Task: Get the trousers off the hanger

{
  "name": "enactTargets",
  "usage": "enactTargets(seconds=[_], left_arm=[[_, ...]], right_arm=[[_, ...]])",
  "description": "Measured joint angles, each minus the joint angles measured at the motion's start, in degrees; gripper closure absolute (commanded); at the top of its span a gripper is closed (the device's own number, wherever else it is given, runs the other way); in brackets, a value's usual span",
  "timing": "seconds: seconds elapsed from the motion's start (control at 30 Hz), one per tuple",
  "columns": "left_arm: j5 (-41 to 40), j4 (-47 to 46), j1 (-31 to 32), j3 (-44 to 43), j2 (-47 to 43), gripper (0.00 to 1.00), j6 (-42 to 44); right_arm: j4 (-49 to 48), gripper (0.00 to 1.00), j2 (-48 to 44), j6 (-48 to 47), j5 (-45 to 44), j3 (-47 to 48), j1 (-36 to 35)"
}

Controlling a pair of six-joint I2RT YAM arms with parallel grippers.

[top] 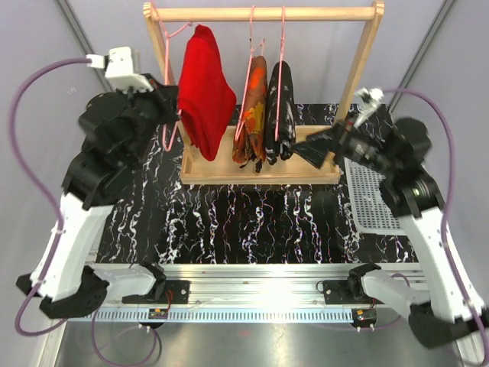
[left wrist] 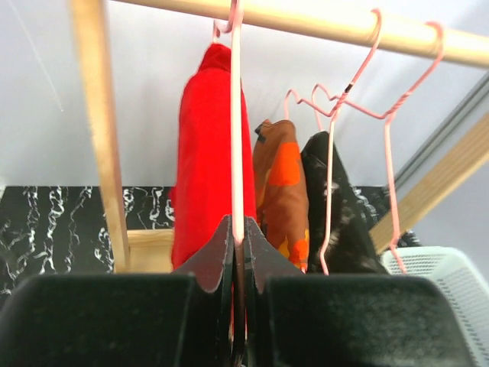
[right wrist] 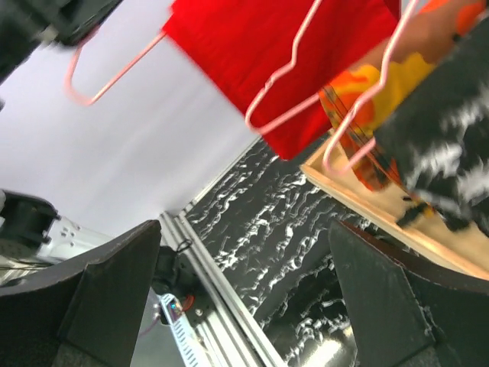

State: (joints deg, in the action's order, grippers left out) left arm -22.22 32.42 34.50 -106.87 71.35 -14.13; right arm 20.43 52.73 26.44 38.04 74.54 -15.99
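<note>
The red trousers point(top: 203, 99) are hanging clear of the camouflage trousers, with their hanger in my left gripper. My right gripper should go on moving closer until it closes on them.
Three pink wire hangers hang from the wooden rail point(top: 260, 13). Plain red trousers point(top: 203, 92) drape over the left hanger point(top: 165, 84). Camouflage trousers point(top: 252, 115) and black speckled trousers point(top: 280, 111) hang beside them. My left gripper point(top: 170, 103) is shut on the left hanger's wire point(left wrist: 237, 153), with the wire pinched between its fingertips point(left wrist: 239, 237); the red trousers point(left wrist: 206, 153) hang just behind. My right gripper point(top: 321, 145) is open by the rack's right post with nothing between its fingers point(right wrist: 244, 290). In its view the red trousers point(right wrist: 283, 53) and black speckled trousers point(right wrist: 435, 153) are above.
The wooden rack's base tray point(top: 260, 174) stands on the black marbled mat point(top: 229, 222). A white perforated basket point(top: 370, 199) lies to the right, under my right arm. An aluminium rail point(top: 252, 279) runs along the near edge.
</note>
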Motion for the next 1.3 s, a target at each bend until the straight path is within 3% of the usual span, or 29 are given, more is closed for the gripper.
enactTargets(seconds=[0.1, 0.27, 0.47, 0.6, 0.87, 1.0, 1.1, 1.3], left_arm=[[0.8, 1.5, 0.0, 2.6, -5.7, 1.00, -2.5], [2.4, 5.4, 0.4, 7.6, -13.5, 1.00, -6.7], [2.9, 12.2, 1.1, 12.0, -18.9, 1.00, -10.5], [3.0, 16.2, 1.1, 12.6, -20.4, 1.00, -12.5], [4.9, 17.7, 1.1, 12.6, -22.8, 1.00, -15.8], [5.7, 17.7, 1.1, 12.6, -23.0, 1.00, -17.0], [5.9, 17.8, 1.1, 12.6, -23.0, 1.00, -17.4], [5.9, 18.2, 1.1, 12.0, -22.0, 1.00, -17.3]], right_arm=[[-0.1, 0.01, 9.8, -0.9, -2.6, 6.8, -6.9], [3.5, 0.01, 20.5, -7.8, -15.4, 17.3, -27.0], [-0.1, 0.01, 26.0, -19.7, -42.2, 20.1, -51.4], [-7.9, 0.01, 33.0, -28.5, -59.4, 21.1, -60.8], [-14.9, 0.00, 45.4, -36.9, -76.7, 23.6, -63.8], [-17.6, 0.02, 47.0, -39.6, -80.9, 23.6, -63.8], [-19.2, 0.09, 47.4, -41.9, -83.5, 23.7, -63.8], [-19.3, 0.11, 47.4, -42.3, -83.5, 23.4, -63.6]])
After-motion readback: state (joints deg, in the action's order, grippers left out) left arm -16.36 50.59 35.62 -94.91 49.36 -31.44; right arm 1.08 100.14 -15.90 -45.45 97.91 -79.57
